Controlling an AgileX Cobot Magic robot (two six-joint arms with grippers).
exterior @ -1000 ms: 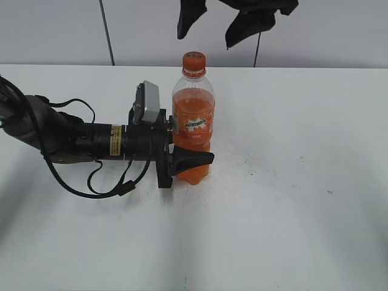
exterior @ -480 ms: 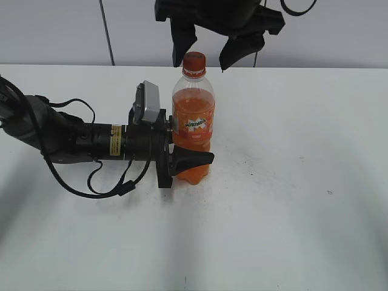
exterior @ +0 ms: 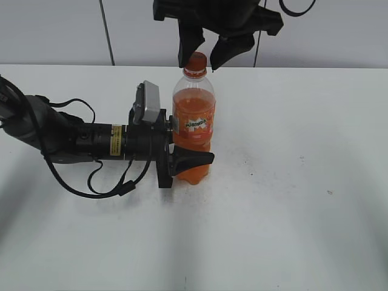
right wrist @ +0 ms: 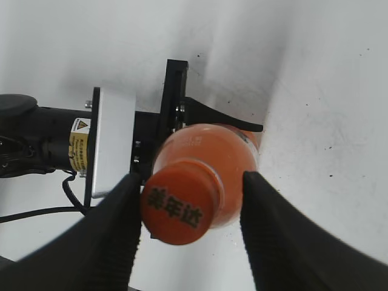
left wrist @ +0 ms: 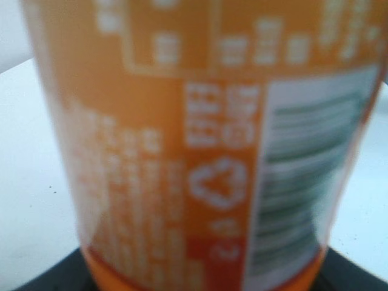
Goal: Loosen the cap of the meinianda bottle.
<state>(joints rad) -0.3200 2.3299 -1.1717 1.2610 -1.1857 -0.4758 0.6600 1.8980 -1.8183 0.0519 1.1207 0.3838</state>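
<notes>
The orange cap [exterior: 195, 65] should unscrew and come cleanly off when I turn it. The bottle should stay upright because my left gripper is holding the lower body of the bottle tightly.
The meinianda bottle [exterior: 193, 127] stands upright on the white table, full of orange drink, with its orange cap [exterior: 195, 62] on top. My left gripper [exterior: 185, 159] lies sideways and is shut on the bottle's lower body; the left wrist view shows only the blurred label [left wrist: 206, 151]. My right gripper [exterior: 202, 56] hangs open from above, one finger on each side of the cap. In the right wrist view the cap [right wrist: 180, 208] sits between the open fingers [right wrist: 188, 200], closer to the left one.
The white table [exterior: 291, 200] spreads around the bottle. The left arm and its cables [exterior: 79, 145] lie across the table's left side. A grey wall with dark seams [exterior: 107, 30] stands behind.
My right gripper has come down from above the bottle until its open fingers flank the cap. The left gripper and the bottle have not moved.
</notes>
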